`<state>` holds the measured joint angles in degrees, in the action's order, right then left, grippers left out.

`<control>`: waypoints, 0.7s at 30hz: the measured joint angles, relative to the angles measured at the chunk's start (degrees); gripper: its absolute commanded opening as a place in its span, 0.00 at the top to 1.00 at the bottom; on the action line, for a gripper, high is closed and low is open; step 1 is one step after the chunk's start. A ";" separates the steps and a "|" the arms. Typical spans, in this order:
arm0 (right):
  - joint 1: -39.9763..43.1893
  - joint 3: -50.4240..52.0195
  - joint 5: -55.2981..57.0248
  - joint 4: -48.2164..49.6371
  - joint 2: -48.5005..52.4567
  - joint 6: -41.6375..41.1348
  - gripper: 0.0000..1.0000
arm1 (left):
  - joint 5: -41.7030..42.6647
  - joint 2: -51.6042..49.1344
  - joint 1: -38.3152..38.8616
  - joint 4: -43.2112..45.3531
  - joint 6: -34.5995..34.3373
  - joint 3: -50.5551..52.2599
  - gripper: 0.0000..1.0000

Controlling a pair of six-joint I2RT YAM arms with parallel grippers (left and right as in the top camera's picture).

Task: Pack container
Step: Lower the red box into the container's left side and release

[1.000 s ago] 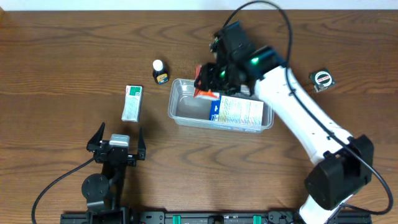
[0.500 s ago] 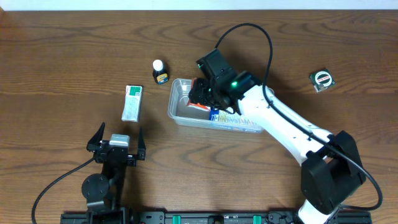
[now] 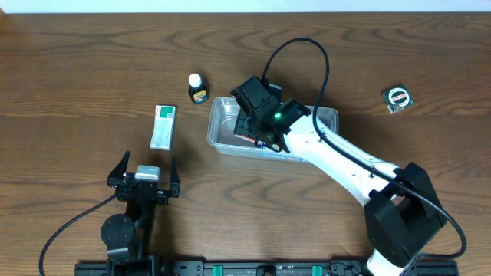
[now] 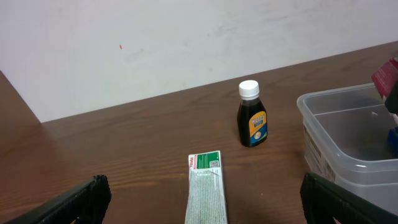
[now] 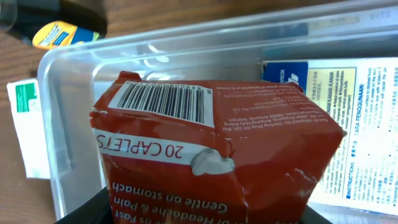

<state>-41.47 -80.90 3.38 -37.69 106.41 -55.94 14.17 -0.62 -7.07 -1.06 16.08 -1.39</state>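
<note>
The red caplets box (image 5: 211, 152) is hanging over the container's empty end (image 3: 226, 129), next to the blue-and-white box. My right gripper keeps lowering it until it reaches the container's bottom.
The clear plastic container (image 3: 222, 132) sits mid-table; it also shows in the left wrist view (image 4: 348, 134) and the right wrist view (image 5: 186, 53). A blue-and-white box (image 5: 348, 124) lies inside it on the right. My right gripper (image 3: 257, 123) is just above the container, shut on a red caplets box (image 5: 211, 162) held over the container's left half. My left gripper (image 3: 146, 172) is open and empty near the front edge. A green-and-white box (image 3: 163, 126) and a small brown bottle (image 3: 197, 88) lie left of the container; the left wrist view shows the box (image 4: 206, 193) and the bottle (image 4: 251, 115).
A small round tape measure (image 3: 397, 98) lies at the far right. A pale wall (image 4: 186, 37) rises behind the table in the left wrist view.
My right gripper has moved left and down toward the container with the red caplets box. The left arm has not moved.
</note>
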 measured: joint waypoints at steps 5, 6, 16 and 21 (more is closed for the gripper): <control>0.00 0.00 0.09 1.11 1.66 -0.44 0.66 | 0.00 0.00 0.00 0.00 0.00 0.00 0.02; 0.00 0.00 0.04 1.33 2.21 -0.46 0.66 | 0.00 0.00 0.00 0.00 0.00 0.00 0.02; 0.00 0.00 -2.23 3.74 7.34 -0.42 0.66 | 0.00 0.00 0.00 0.00 0.00 0.00 0.02; 0.00 0.00 -2.56 4.26 7.54 -0.39 0.64 | 0.00 0.00 0.00 0.00 0.00 0.00 0.02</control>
<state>-41.47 -80.90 0.82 -33.43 113.95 -56.34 14.17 -0.62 -7.07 -1.06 16.08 -1.39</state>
